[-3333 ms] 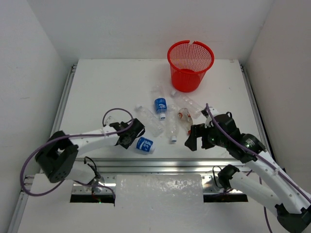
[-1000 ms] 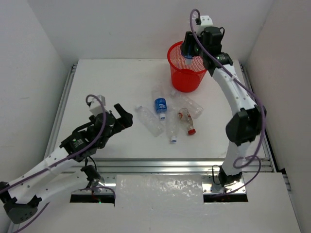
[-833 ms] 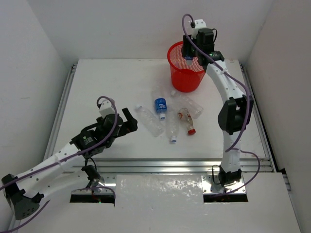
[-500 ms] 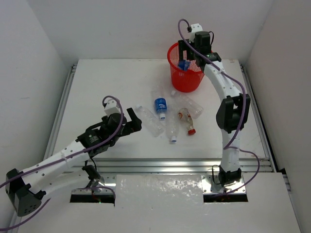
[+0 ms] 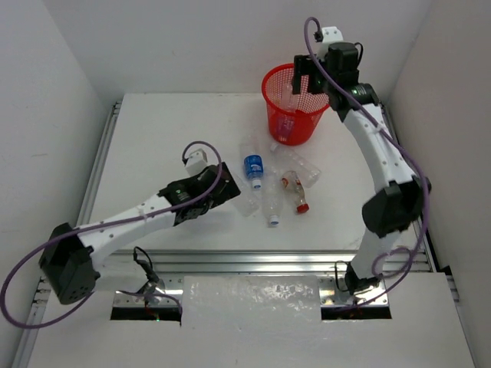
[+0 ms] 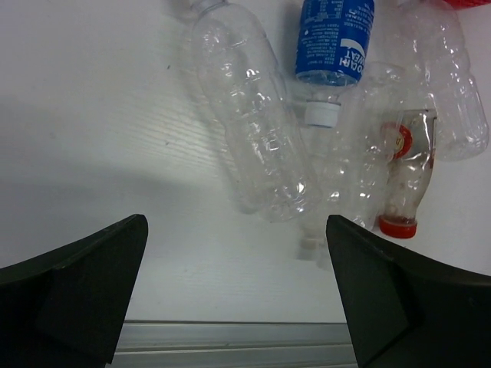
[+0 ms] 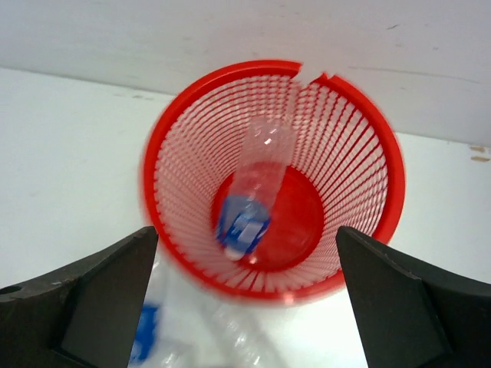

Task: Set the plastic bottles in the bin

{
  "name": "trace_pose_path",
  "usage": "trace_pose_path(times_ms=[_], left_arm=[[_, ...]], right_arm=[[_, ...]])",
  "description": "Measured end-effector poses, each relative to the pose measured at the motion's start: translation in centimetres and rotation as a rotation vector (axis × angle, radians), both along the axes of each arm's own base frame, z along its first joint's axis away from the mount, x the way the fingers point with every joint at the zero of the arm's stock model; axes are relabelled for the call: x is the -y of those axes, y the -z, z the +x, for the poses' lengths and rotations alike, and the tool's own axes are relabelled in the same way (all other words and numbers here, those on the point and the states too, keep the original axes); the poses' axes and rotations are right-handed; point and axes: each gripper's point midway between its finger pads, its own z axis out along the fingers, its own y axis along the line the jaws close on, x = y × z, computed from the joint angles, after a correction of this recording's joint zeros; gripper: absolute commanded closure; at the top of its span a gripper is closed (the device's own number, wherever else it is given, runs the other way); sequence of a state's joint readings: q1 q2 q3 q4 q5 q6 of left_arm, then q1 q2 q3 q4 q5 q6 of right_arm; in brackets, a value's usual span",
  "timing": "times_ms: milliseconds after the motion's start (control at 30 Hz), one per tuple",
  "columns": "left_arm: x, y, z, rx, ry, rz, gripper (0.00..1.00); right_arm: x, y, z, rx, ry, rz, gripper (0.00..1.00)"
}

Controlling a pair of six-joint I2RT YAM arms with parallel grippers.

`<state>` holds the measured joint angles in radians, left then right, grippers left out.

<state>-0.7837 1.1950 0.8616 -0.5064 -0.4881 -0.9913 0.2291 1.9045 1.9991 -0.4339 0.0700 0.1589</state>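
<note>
The red mesh bin (image 5: 290, 115) is far from my left gripper. I should pick up the nearest clear bottle (image 5: 246, 198) with that gripper and pass it to my right gripper.
The red mesh bin (image 5: 294, 115) stands at the back of the table. My right gripper (image 5: 308, 83) hangs open above it with nothing between its fingers. In the right wrist view a blue-labelled bottle (image 7: 255, 188) lies loose inside the bin (image 7: 387, 176), below my right gripper (image 7: 247, 231). Several plastic bottles lie mid-table: a blue-labelled one (image 5: 253, 168), a clear one (image 5: 239, 193), a red-capped one (image 5: 294, 191). My left gripper (image 5: 223, 189) is open just left of the clear bottle (image 6: 253, 142), near its base. The blue-labelled bottle (image 6: 334, 38) and red-capped bottle (image 6: 402, 180) lie beyond my left gripper (image 6: 234, 230).
Two more clear bottles (image 5: 272, 204) (image 5: 304, 167) lie in the same cluster, touching and overlapping. A metal rail (image 5: 261, 259) runs along the table's near edge. White walls close in the table at the back and on both sides.
My right gripper has opened over the bin and the blue-labelled bottle has dropped into it. My left arm has reached right, up to the clear bottle.
</note>
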Motion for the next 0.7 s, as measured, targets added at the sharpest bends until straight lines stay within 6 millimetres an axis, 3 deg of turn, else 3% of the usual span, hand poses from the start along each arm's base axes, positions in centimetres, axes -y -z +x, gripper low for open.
trace_pose_path(times_ms=[67,167,267,333,467,533,633,700], left_arm=[[1.2,0.4,1.1,-0.027,-0.029,-0.011,0.0],[2.9,1.2,2.9,-0.068,-0.077,-0.021,0.02],[4.4,2.3,4.7,-0.105,-0.113,-0.019,0.07],[5.3,3.3,5.8,-0.135,-0.138,-0.012,0.09],[6.1,5.9,6.9,-0.189,-0.179,0.012,0.11],[5.9,7.7,7.0,-0.222,-0.191,0.031,0.24],[5.5,10.3,7.2,-0.27,-0.21,0.039,0.34],[5.0,12.1,6.5,-0.3,-0.225,0.031,0.6]], right_arm=[[-0.7,-1.6,-3.6,0.005,-0.019,0.02,0.01],[-3.4,-3.1,-10.2,0.013,-0.1,0.053,0.01],[-6.0,-2.0,-16.8,-0.024,-0.211,0.098,0.01],[-5.7,-0.6,-19.6,-0.061,-0.232,0.121,0.01],[-4.2,2.6,-23.1,-0.138,-0.217,0.138,0.01],[-4.0,3.4,-24.1,-0.167,-0.223,0.14,0.01],[-4.4,4.1,-25.4,-0.193,-0.262,0.159,0.01],[-4.7,4.3,-26.2,-0.205,-0.29,0.172,0.01]])
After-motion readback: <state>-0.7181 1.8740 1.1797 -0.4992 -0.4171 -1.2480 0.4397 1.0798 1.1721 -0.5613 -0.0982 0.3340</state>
